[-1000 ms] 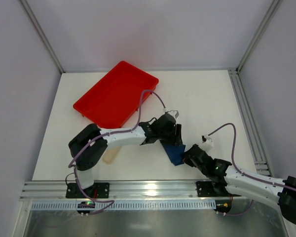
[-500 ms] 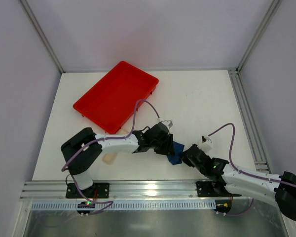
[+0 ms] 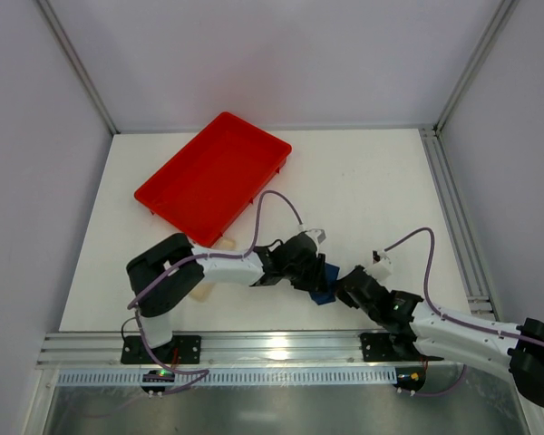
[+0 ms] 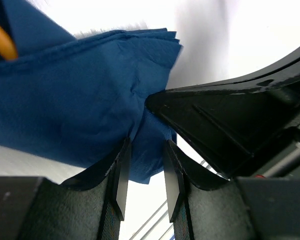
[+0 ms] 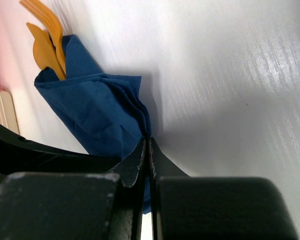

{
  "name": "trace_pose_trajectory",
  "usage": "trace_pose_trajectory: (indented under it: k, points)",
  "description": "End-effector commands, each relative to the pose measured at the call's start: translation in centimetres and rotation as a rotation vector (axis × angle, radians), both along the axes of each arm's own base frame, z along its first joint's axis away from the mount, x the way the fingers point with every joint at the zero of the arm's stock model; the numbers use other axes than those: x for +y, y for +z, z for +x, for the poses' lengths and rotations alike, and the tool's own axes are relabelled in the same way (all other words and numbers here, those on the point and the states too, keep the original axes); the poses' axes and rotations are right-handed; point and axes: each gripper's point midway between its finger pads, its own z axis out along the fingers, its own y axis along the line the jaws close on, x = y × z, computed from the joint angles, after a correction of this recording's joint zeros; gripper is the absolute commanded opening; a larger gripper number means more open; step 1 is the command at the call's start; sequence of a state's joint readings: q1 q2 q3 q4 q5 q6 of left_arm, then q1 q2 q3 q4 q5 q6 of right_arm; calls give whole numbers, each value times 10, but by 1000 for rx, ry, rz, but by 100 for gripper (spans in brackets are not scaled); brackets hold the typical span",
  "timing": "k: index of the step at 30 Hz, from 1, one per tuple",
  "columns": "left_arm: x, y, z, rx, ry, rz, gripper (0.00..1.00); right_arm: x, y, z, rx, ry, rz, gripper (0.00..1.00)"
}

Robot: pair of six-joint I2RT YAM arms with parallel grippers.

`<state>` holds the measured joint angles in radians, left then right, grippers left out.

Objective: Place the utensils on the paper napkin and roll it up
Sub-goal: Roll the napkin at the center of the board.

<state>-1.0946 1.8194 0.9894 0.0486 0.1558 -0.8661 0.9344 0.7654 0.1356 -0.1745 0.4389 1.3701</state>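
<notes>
Next, my right gripper moves up to the napkin's layered edge [image 5: 106, 78] near the utensils while my left gripper holds the napkin's lower fold [image 4: 151, 145], because both grippers are crowding that fold.
The navy paper napkin [image 5: 95, 112] lies folded into a loose roll on the white table, between my two grippers [image 3: 325, 288]. Orange utensils [image 5: 45, 32] stick out of its far end, and one orange tip [image 4: 4, 42] shows in the left wrist view. My right gripper [image 5: 146, 145] is shut on the napkin's layered edge. My left gripper [image 4: 146, 167] straddles a bunched lower fold of the napkin [image 4: 80, 110], its fingers [image 4: 121, 175] pressed against the paper on both sides. The right gripper's black body [image 4: 230, 120] sits close beside it.
A red tray [image 3: 213, 172] lies tilted at the back left. A pale beige flat strip [image 3: 199, 288] rests under the left arm and also shows as the strip [image 5: 2, 112] at the left edge of the right wrist view. Metal rails [image 3: 254, 349] run along the near edge.
My left gripper has come down and nearer onto the napkin and narrowed its jaws around it. The right gripper has stayed shut on the napkin's edge, shifting only slightly.
</notes>
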Motion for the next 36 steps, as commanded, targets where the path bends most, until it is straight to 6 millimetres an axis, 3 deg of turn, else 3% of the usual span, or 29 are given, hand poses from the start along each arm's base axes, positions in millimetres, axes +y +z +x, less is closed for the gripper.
trace_pose_trajectory:
  k: [1,10,15,18,21,25,26,28,29,30,35,36]
  points:
    - [-13,3,-2,-25,-16,-16,36,-7,-1,2,-12,-30,-22,4]
    - [-11,-6,-8,-44,-40,28,36,-10,2,2,-14,-17,-58,7]
    - [-8,-10,-9,-52,-44,42,35,-22,18,1,-28,-12,-126,32]
    - [-6,-7,-11,-66,-58,35,36,-31,40,5,-85,3,-183,37]
    - [-3,-5,-14,-84,-91,31,36,-26,76,16,-203,77,-206,37]
    - [-2,-1,-19,-99,-146,18,37,-18,101,36,-261,209,-257,37]
    - [1,-3,-20,-105,-153,26,37,-21,93,43,-192,227,-225,36]
    - [2,0,-20,-115,-157,16,37,-19,99,57,-225,312,-206,36]
    - [5,-2,-22,-113,-164,17,37,-6,102,52,-221,419,-134,35]
    - [7,-4,-23,-112,-164,27,37,-13,103,66,-211,409,-122,35]
    - [11,-7,-30,-105,-206,29,37,16,106,67,-203,675,-56,28]
    - [12,-6,-30,-108,-212,31,37,20,111,69,-214,698,-43,22]
